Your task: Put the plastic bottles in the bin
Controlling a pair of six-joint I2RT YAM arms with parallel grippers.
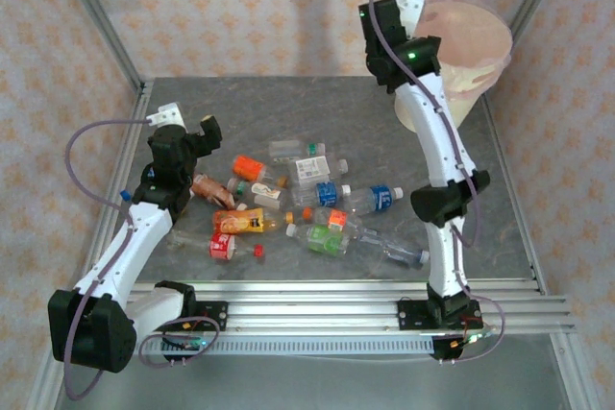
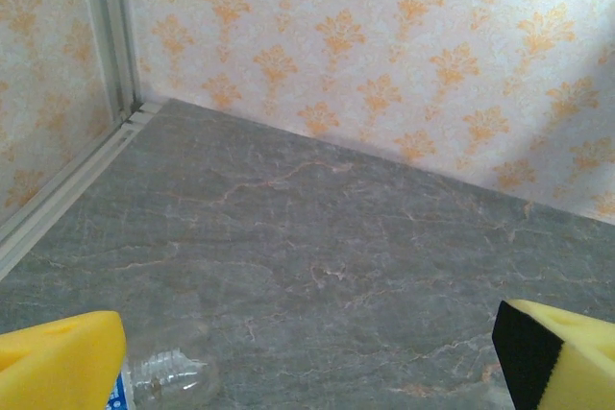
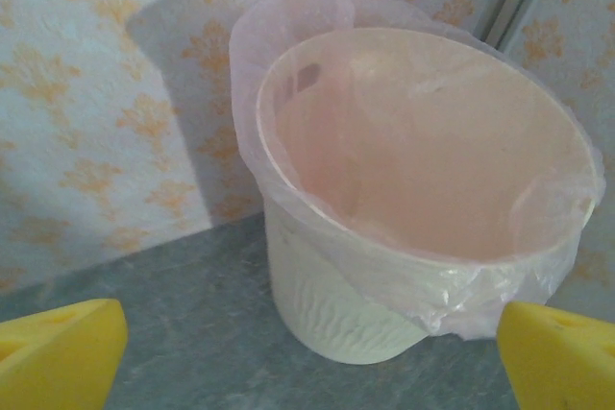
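Observation:
The robot's right gripper has its open fingers facing the bin's rim [image 3: 384,245], which is clear, so it should keep moving toward the rim's near side [image 3: 281,178] until the fingers straddle it.
Several plastic bottles [image 1: 317,197] lie in a loose heap in the middle of the grey table, among them an orange one [image 1: 238,222], a green one [image 1: 323,240] and a blue-labelled one [image 1: 370,199]. My left gripper [image 1: 189,124] hovers open over the heap's left end. Its yellow pads [image 2: 58,364] frame bare table, with a clear bottle end [image 2: 165,376] by the left pad. The bin [image 1: 468,50], cream-white with a pinkish liner, stands at the back right. My right gripper [image 1: 399,9] is open and empty, raised beside the bin [image 3: 346,285], whose inside looks empty.
Patterned walls and metal frame posts [image 1: 101,26] close in the table on three sides. A metal rail [image 1: 336,304] runs along the near edge by the arm bases. Bare table [image 2: 317,228] lies behind the heap.

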